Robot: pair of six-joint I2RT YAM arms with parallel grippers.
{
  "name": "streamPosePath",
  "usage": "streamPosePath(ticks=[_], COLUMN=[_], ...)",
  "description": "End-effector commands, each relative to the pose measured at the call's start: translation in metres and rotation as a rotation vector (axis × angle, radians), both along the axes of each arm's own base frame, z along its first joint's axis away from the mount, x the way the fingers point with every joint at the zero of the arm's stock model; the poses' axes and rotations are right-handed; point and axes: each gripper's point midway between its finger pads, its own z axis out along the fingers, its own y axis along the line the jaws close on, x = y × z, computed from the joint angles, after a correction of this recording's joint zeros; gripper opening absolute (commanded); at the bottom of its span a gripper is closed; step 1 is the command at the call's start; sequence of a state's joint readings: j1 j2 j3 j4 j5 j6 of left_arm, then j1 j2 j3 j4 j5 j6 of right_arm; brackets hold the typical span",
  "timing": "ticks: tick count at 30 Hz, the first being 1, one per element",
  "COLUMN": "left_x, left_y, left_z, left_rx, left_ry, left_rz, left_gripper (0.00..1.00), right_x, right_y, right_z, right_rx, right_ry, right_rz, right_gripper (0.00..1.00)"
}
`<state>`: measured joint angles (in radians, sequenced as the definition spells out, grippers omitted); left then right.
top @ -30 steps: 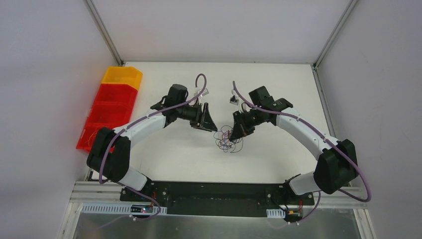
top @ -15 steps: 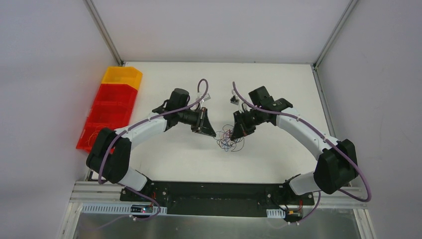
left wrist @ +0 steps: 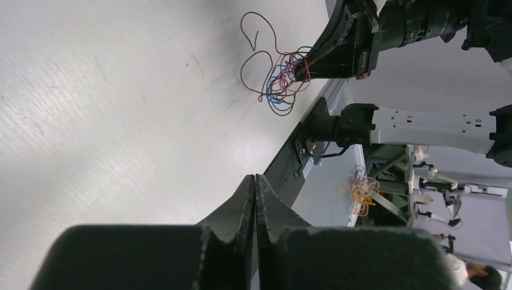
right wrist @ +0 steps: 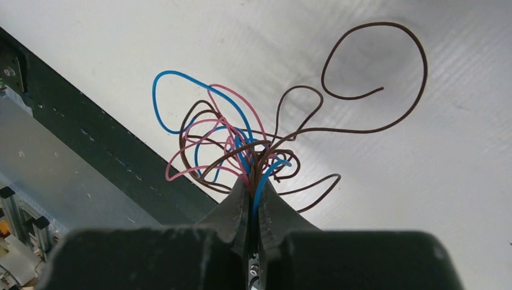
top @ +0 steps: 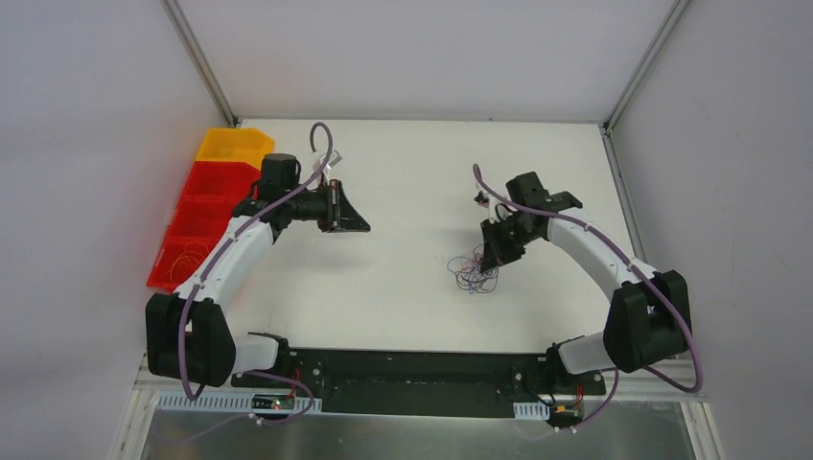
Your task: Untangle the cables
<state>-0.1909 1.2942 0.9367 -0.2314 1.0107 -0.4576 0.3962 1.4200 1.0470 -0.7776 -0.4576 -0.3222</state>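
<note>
My left gripper should pull out a pink loop (right wrist: pixel 170 175) while my right gripper holds, because blue, pink and brown cables (right wrist: pixel 249 160) are all bunched in my right gripper's fingers.
The cables (top: pixel 473 272) are a small tangle of hair-thin blue, pink and dark brown wires (right wrist: pixel 241 142) held above the white table by my right gripper, right of centre. My right gripper (top: pixel 495 255) is shut on the cables at the tangle's upper right edge. In the right wrist view several strands run straight in between its closed jaws (right wrist: pixel 253 188). My left gripper (top: pixel 360 226) hangs well to the left of the tangle, near the bins, and is shut with nothing showing between its fingertips (left wrist: pixel 255 178). From the left wrist the cables (left wrist: pixel 281 78) show far ahead.
A row of red bins (top: pixel 206 216) with a yellow bin (top: pixel 235 147) behind it stands along the table's left edge; the nearest red one holds thin wires. The black base rail (top: pixel 422 369) runs along the near edge. Frame posts rise at the back corners.
My left arm has swung left and back, away from the tangle, and its jaws have closed. My right gripper has shifted right, dragging the tangle with it.
</note>
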Motion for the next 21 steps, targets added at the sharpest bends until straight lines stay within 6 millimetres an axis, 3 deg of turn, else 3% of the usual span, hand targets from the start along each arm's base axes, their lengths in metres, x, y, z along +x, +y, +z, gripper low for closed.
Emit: streamPosePath(ticks=[1, 4, 8, 11, 17, 21], left_x=[-0.008, -0.017, -0.035, -0.040, -0.044, -0.042], left_y=[0.008, -0.014, -0.057, -0.080, -0.108, -0.117], left_z=[0.003, -0.006, -0.004, -0.001, -0.004, -0.002], left_rx=[0.054, 0.058, 0.024, -0.014, -0.060, -0.085], left_ry=[-0.052, 0.013, 0.042, 0.078, 0.112, 0.111], left_rz=[-0.026, -0.082, -0.195, -0.248, -0.302, -0.310], left_gripper=[0.00, 0.49, 0.70, 0.72, 0.65, 0.45], right_x=[-0.008, -0.008, -0.007, -0.008, -0.010, -0.011], right_y=[-0.009, 0.014, 0.041, 0.058, 0.081, 0.087], right_z=[0.016, 0.038, 0.059, 0.071, 0.079, 0.077], right_rx=[0.059, 0.175, 0.221, 0.263, 0.290, 0.288], right_ry=[-0.020, -0.038, -0.102, -0.098, -0.093, -0.081], right_rz=[0.028, 0.046, 0.088, 0.100, 0.146, 0.161], right_gripper=[0.00, 0.00, 0.00, 0.00, 0.00, 0.00])
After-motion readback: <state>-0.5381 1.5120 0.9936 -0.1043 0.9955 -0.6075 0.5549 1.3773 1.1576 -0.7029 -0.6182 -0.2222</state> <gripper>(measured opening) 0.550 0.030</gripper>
